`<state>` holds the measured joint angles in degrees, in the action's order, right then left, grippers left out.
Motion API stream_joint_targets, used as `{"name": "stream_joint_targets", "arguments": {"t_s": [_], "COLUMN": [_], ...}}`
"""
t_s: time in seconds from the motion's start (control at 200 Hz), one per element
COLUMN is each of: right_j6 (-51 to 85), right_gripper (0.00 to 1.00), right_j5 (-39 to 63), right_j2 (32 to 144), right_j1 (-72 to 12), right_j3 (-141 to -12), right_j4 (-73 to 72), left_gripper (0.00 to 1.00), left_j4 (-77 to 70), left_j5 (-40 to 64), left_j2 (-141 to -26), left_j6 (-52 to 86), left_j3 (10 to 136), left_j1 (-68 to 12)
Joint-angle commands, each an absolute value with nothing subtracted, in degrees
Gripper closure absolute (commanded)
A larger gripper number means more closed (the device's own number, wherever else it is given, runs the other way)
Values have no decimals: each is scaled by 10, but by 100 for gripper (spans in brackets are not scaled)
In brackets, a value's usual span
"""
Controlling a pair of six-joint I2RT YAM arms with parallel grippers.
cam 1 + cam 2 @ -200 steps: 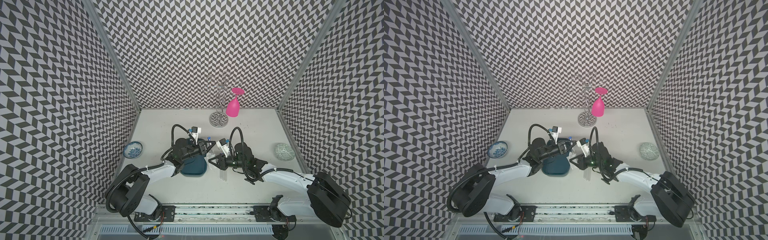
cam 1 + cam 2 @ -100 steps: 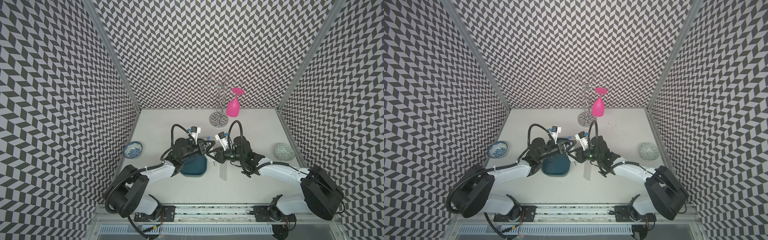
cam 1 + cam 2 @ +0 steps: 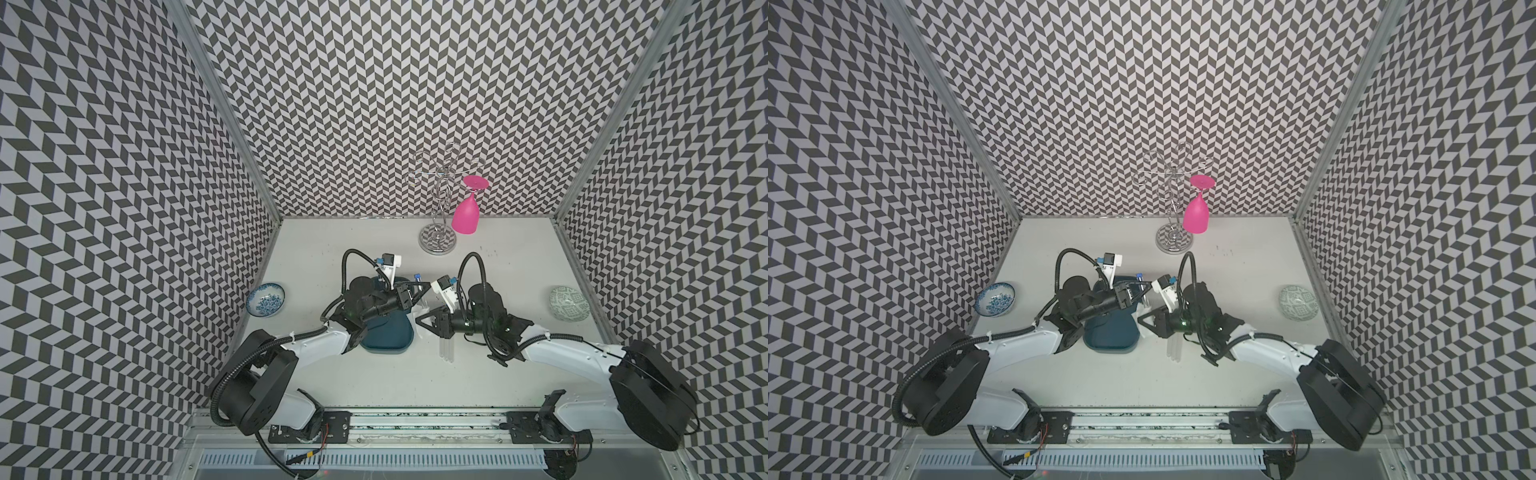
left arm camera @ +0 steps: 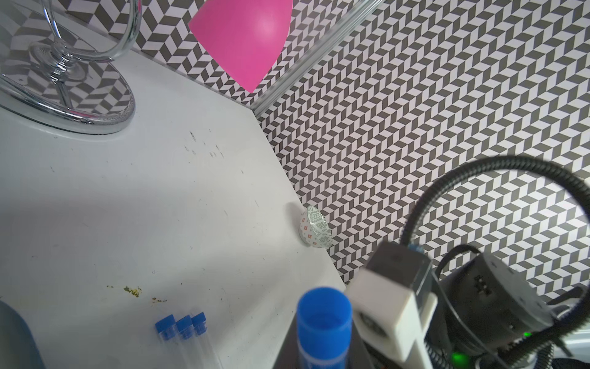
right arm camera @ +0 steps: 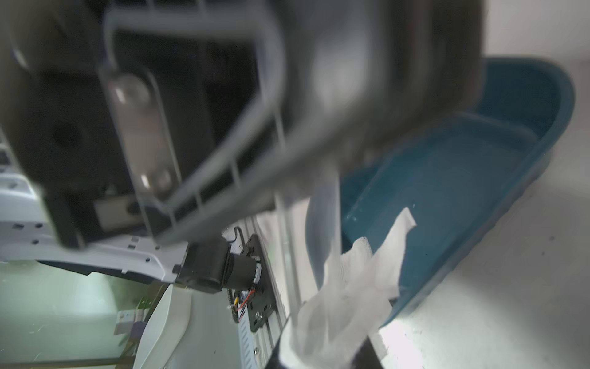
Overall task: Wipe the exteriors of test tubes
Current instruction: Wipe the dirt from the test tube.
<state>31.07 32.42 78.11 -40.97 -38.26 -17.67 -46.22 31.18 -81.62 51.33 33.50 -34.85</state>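
Observation:
Next, I slide the white tissue wad back up the clear length toward my left gripper with my right gripper, because the wad is down at the test tube's lower end (image 3: 424, 328).
My left gripper (image 3: 417, 291) is shut on one test tube (image 4: 323, 322), a clear tube with a blue cap (image 3: 417, 276) held over the far right corner of the teal tray (image 3: 386, 337). Its clear lower part (image 5: 322, 223) runs down into the white tissue wad (image 5: 351, 287). My right gripper (image 3: 420, 326) is shut on that wad, just right of the tray (image 5: 447, 179) and against the tube. Three more test tubes (image 4: 180, 326) lie side by side on the table; in both top views their ends (image 3: 446, 352) (image 3: 1173, 351) show below the right wrist.
A chrome wire rack (image 3: 438, 239) with a pink glass (image 3: 465, 216) hanging on it stands at the back. A blue-patterned bowl (image 3: 266, 300) sits by the left wall and a green-patterned bowl (image 3: 568, 303) by the right wall. The two wrists are close together.
My right gripper with the tissue moved toward the back along the held tube, then came forward again. The left arm kept its hold and barely shifted.

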Motion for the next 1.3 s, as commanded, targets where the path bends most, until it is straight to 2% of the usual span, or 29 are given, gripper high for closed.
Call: {"name": "stream_joint_targets", "arguments": {"t_s": [0.0, 0.185, 0.551, 0.651, 0.816, 1.022, 1.132, 1.297], "right_j6": [284, 293, 363, 349, 294, 265, 286, 339], "right_gripper": [81, 81, 81, 81, 80, 80, 81, 81], "right_j5": [316, 336, 320, 312, 301, 323, 339, 330], "right_j2": [800, 817, 729, 734, 765, 808, 811, 769], "right_j1": [-397, -395, -420, -419, -409, -385, -387, -401], "right_j3": [-440, -446, -292, -304, -391, -468, -448, -353], "right_j4": [-192, -206, -252, -242, -187, -165, -190, -236], "left_gripper": [86, 86, 86, 86, 86, 86, 86, 86], "left_j4": [-469, -463, -462, -462, -460, -461, -461, -461], "left_j5": [321, 320, 319, 322, 318, 321, 320, 318], "left_j2": [-806, -801, -807, -811, -804, -802, -801, -800], "left_j6": [512, 509, 508, 508, 508, 508, 508, 506], "left_j3": [333, 335, 335, 337, 336, 331, 331, 330], "left_j1": [-352, -352, -351, -351, -352, -351, -352, -351]}}
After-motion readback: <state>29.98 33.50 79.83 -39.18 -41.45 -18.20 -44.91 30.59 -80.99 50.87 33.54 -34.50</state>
